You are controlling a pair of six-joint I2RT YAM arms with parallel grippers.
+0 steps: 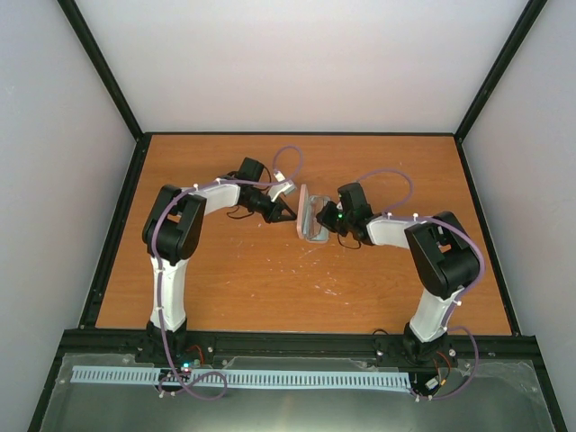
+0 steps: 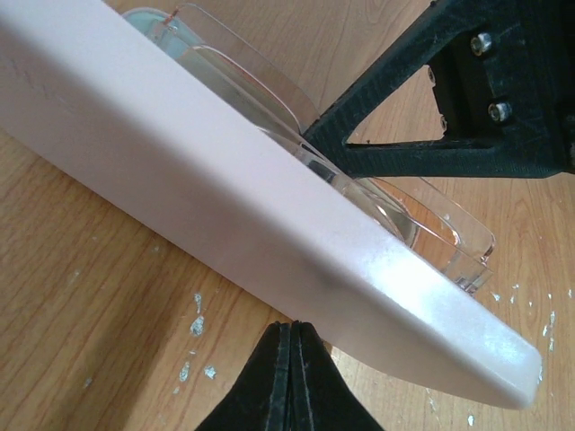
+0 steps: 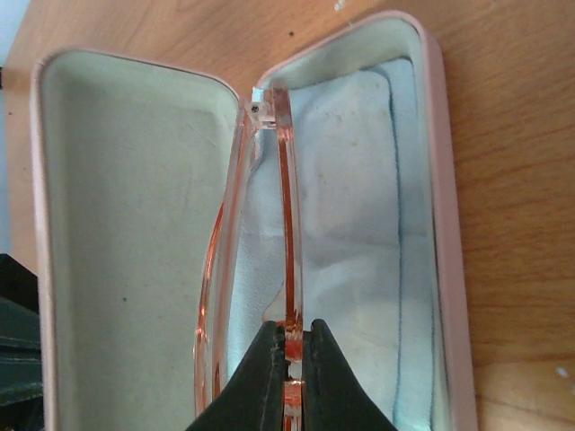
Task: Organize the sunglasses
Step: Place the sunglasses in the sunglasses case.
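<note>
My right gripper should open and lay the sunglasses flat in the case's tray [image 3: 355, 242] before the lid closes, because they stand on edge [image 3: 287, 211] over the light blue cloth.
The pale pink case [image 1: 312, 222] lies open at the table's middle. In the right wrist view its lid [image 3: 126, 224] stands at the left and its tray holds the light blue cloth [image 3: 359, 242]. The amber-framed sunglasses [image 3: 286, 224] stand folded on edge over the cloth. My right gripper [image 3: 295, 346] is shut on the sunglasses' frame. My left gripper [image 2: 293, 328] is shut and empty, its tips against the outside of the case [image 2: 225, 180]; the sunglasses [image 2: 395, 206] show beyond it. In the top view the left gripper [image 1: 286, 213] is left of the case and the right gripper [image 1: 326, 225] over it.
The brown wooden table [image 1: 270, 279] has pale scuff marks near its middle. A black frame [image 1: 117, 216] runs round its edges, with white walls behind. The arm bases stand at the near edge.
</note>
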